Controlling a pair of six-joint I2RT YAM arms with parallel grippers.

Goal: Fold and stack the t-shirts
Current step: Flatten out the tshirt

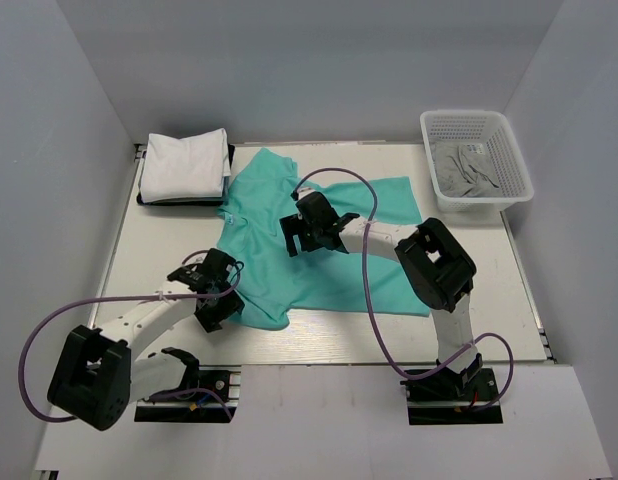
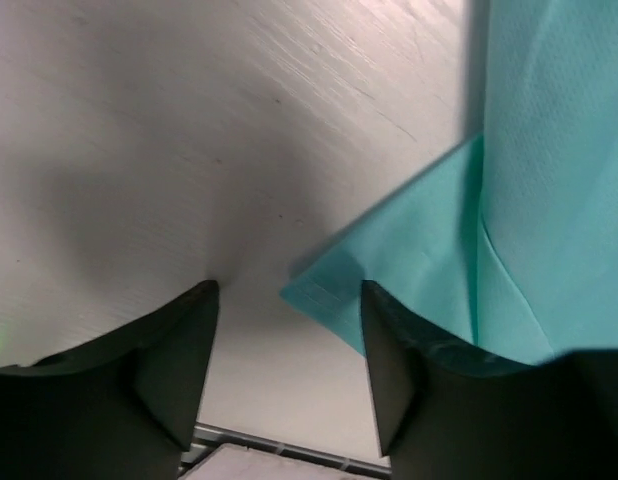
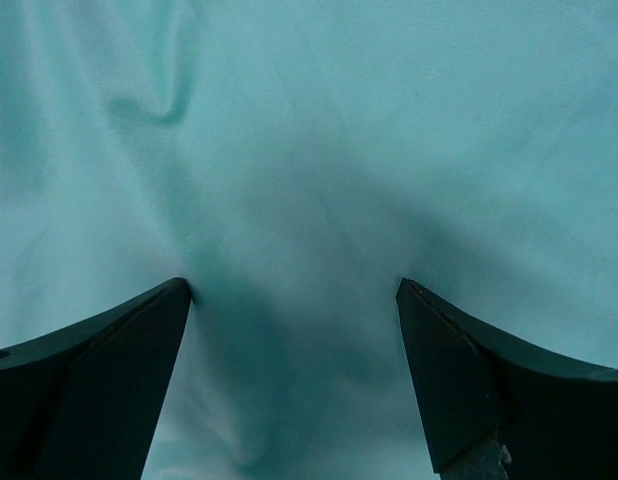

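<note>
A fold of cloth (image 2: 486, 235) is covering the teal-green t-shirt's near sleeve, so I should use my left gripper to draw the sleeve's corner (image 2: 319, 293) out flat before I fold.
The teal-green t-shirt (image 1: 329, 270) lies spread on the middle of the table. My left gripper (image 1: 215, 290) is open at the shirt's near left edge; in the left wrist view (image 2: 289, 290) a hemmed corner of the shirt (image 2: 334, 290) lies between the jaws, against the right finger (image 2: 389, 370). My right gripper (image 1: 307, 232) is open and points down at the shirt's upper middle; in the right wrist view (image 3: 294, 290) the teal cloth (image 3: 309, 180) fills the frame between both fingers. A folded white t-shirt (image 1: 184, 165) lies at the far left.
The folded white shirt rests on a dark tray (image 1: 149, 199). A white mesh basket (image 1: 509, 180) at the far right holds a crumpled grey-white cloth (image 1: 467, 172). Grey walls close in on the table (image 1: 159, 250) at left, back and right.
</note>
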